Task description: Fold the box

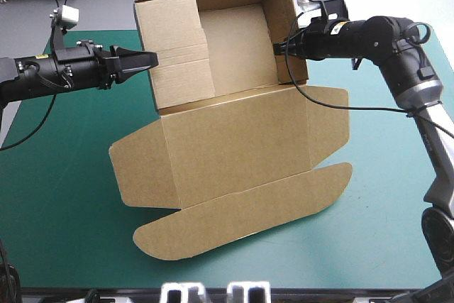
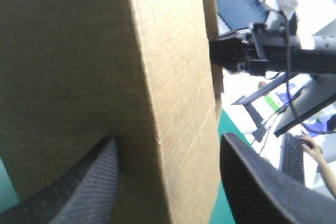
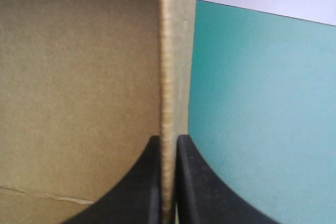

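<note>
I expect the lid [image 1: 237,152] to come along, still open, when I pull the tray by its side, because the lid opens out from the long crease [image 1: 233,100] along the tray.
The brown box [image 1: 234,147] is held tilted up off the teal-green cover as an open tray at the far side, its lid [image 1: 234,143] toward me. My left gripper [image 1: 150,59] is open at the tray's left wall. In the left wrist view its fingers [image 2: 94,182] stand apart, with that thick wall [image 2: 173,103] between them. My right gripper [image 1: 280,46] is shut on the tray's right wall. In the right wrist view the wall's edge [image 3: 173,51] rises from between the two fingers [image 3: 168,139]. The left wrist view also shows the right gripper [image 2: 223,51] beyond the far wall.
The lid's rounded front flap [image 1: 241,214] and side flaps [image 1: 138,164] lie flat toward the near edge. Bare teal-green cover [image 1: 57,175] lies to the left, right and front of the box. The cover [image 3: 252,103] also shows outside the right wall.
</note>
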You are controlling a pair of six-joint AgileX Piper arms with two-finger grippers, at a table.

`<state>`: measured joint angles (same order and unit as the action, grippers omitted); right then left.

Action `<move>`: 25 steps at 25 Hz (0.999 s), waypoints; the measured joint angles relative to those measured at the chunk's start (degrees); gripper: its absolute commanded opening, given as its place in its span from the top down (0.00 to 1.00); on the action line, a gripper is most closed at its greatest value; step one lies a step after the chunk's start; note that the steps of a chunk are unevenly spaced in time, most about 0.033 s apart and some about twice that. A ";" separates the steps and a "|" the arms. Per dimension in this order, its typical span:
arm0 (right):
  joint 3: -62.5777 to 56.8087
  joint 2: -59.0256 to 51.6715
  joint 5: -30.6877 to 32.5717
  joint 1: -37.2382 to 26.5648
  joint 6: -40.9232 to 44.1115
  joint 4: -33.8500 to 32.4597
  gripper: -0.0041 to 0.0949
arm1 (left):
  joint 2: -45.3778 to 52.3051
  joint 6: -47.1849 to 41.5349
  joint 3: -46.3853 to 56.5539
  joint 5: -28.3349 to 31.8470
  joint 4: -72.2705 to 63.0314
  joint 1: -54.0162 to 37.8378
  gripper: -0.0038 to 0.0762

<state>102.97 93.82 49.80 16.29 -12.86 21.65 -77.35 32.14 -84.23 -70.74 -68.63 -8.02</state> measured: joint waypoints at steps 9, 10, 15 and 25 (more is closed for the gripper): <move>-0.06 0.11 -0.99 6.08 4.48 -6.60 0.96 | 0.00 -1.52 0.00 0.79 12.79 0.00 0.42; -0.06 0.11 -0.84 6.59 5.04 -6.67 0.96 | 0.00 -2.07 0.00 1.33 13.97 0.00 0.42; -0.11 -0.34 0.46 8.93 7.83 -5.62 0.96 | 0.00 -5.25 0.00 3.42 22.26 0.00 0.51; -0.04 -5.33 5.09 9.43 10.83 -1.86 0.96 | 0.11 -8.00 0.00 4.37 29.23 0.00 0.96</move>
<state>102.93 88.49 54.89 25.72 -2.03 19.80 -77.25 24.14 -84.23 -66.37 -39.40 -8.02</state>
